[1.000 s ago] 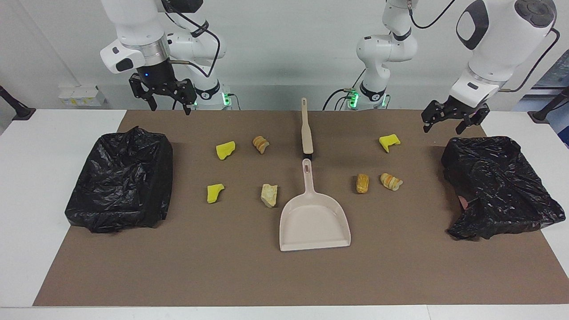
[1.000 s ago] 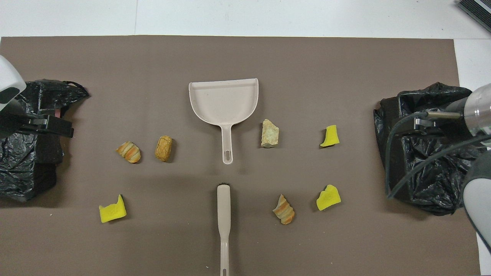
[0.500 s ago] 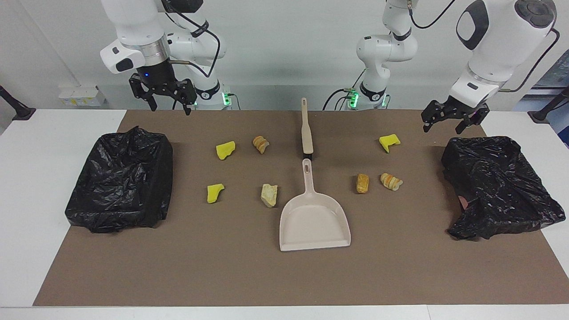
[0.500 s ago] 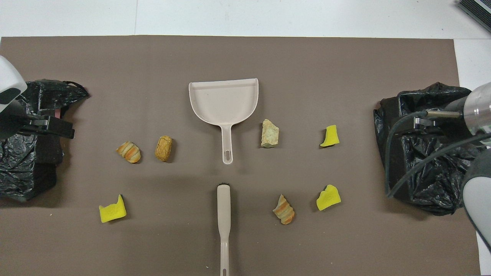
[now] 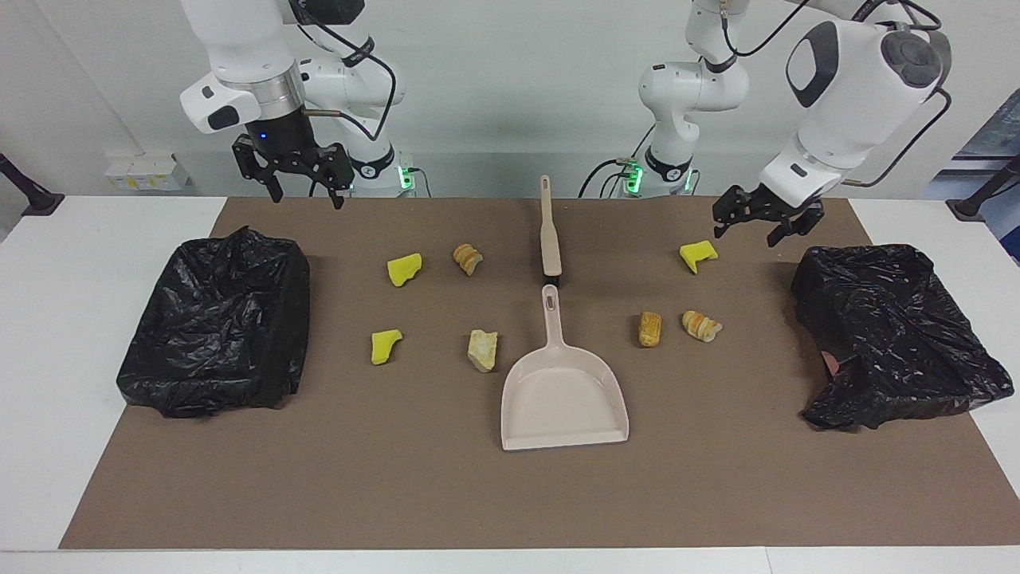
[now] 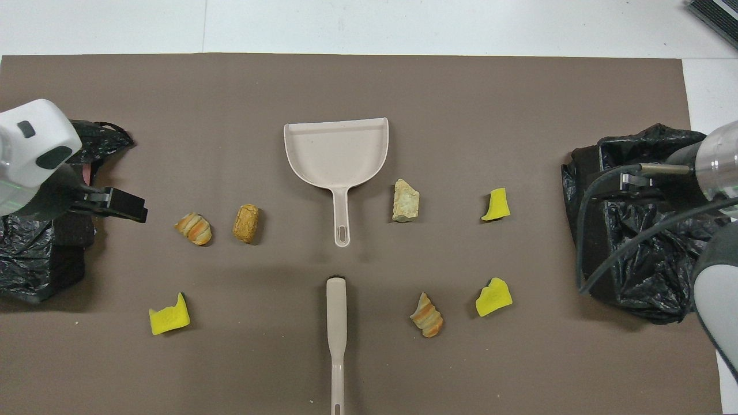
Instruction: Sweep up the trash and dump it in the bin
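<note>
My open left gripper is moving toward the beige brush, which lies clear of the trash with its handle toward my arms. It should keep going until it closes around the slim end.
Trash lies scattered on the brown mat: yellow sponge chunks, striped rolls and a pale rock-like piece. A beige dustpan lies mid-table, its handle pointing at the beige brush. One black-bagged bin sits at the right arm's end, another bin at the left arm's end. My left gripper hangs open and empty over the mat between that bin and the nearest sponge. My right gripper waits open, raised by its bin.
White table borders the mat at both ends. The strip of mat farthest from the robots holds nothing. The right arm's wrist and cable cover part of the bin in the overhead view.
My left gripper has swung from above its bin's edge toward the table's middle, now over the mat near the yellow sponge. The right arm has hardly moved.
</note>
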Controlling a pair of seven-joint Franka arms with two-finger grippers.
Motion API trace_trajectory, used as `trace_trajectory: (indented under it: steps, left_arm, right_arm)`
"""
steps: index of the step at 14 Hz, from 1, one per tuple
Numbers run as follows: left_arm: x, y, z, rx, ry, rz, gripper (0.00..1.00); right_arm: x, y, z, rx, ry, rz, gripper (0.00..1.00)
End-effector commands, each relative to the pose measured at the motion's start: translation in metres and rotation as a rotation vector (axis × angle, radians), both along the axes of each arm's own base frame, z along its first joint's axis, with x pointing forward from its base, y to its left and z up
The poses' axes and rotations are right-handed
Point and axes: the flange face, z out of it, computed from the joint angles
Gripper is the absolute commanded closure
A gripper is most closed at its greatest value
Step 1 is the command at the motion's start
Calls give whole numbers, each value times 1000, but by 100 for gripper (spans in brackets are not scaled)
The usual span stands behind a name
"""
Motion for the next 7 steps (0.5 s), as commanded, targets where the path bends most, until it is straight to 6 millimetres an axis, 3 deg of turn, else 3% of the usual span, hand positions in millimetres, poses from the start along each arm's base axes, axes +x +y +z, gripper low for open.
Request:
trace_trajectory:
  steps: [1,4,5,6,7]
  left_arm:
    - [-42,-44,-20,-20,-16,-28,0]
    - [-83,-104,-43,3,31,-88,0]
    - [-100,-120,-49,2,18,-94,0]
    - [-118,-133,-57,6,15,-86,0]
    - [-133,-146,-63,14,19,-80,0]
  right_arm:
    - [5,-2,-5,20,-7,31,0]
    - [22,11,-22,29,-8,52,0]
    - [27,20,-23,34,-35,69,0]
    - [33,29,-37,34,-17,76,0]
    - [41,53,-51,36,-4,107,0]
